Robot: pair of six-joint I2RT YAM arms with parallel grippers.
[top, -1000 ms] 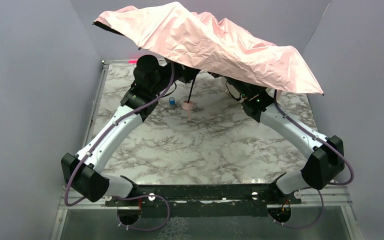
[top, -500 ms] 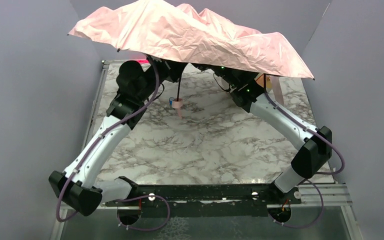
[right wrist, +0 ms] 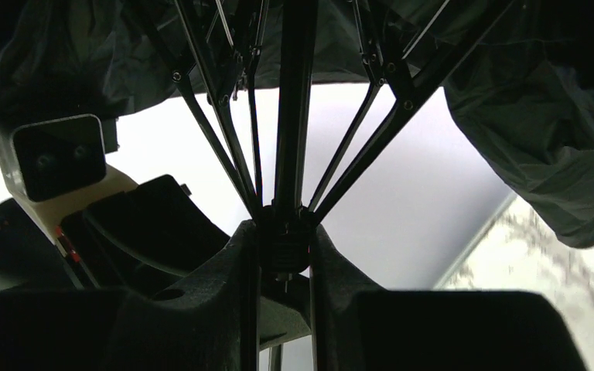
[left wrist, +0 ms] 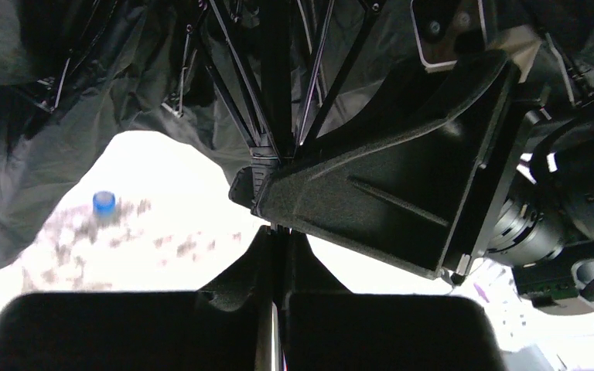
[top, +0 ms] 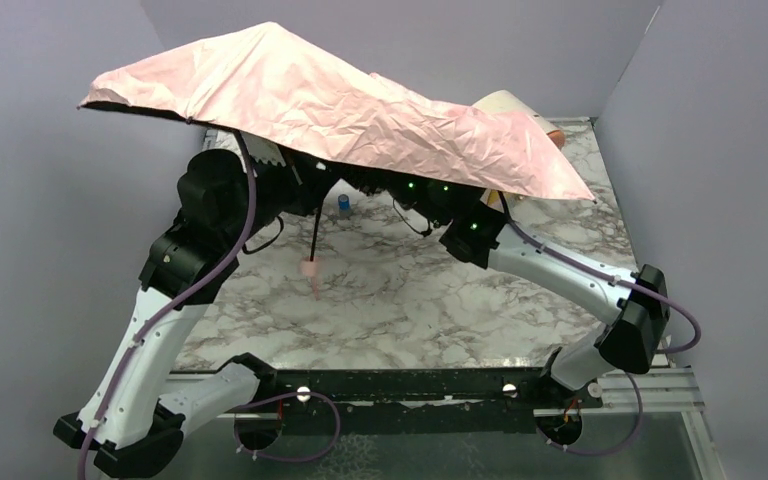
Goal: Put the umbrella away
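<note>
I should keep lowering the umbrella until its canopy rests on the marble (top: 368, 245) and then let go, because the umbrella's ribs (left wrist: 269, 104) lean in close to its stem above my left gripper.
The umbrella (top: 340, 105) is open, its pale pink canopy spread over the back half of the table and tilted up to the left. Its thin black shaft (top: 317, 228) hangs down to a small pink handle (top: 310, 268) above the marble. Both grippers are partly hidden under the canopy in the top view. In the left wrist view my left gripper (left wrist: 280, 232) is shut on the thin shaft, just below the ribs. In the right wrist view my right gripper (right wrist: 285, 239) is shut on the black sliding collar (right wrist: 285, 249) where the ribs meet the umbrella's shaft (right wrist: 294, 100).
A cream drum with an orange face (top: 516, 105) stands at the back right, partly behind the canopy. A small blue cap (top: 343, 205) sits on the marble table (top: 430, 300) near the shaft, also seen as a blue cap (left wrist: 104, 202). Grey walls close in both sides.
Both arms have carried the open umbrella left and toward the near side. The handle hangs lower and nearer. The canopy's right edge has dropped, uncovering the cream drum.
</note>
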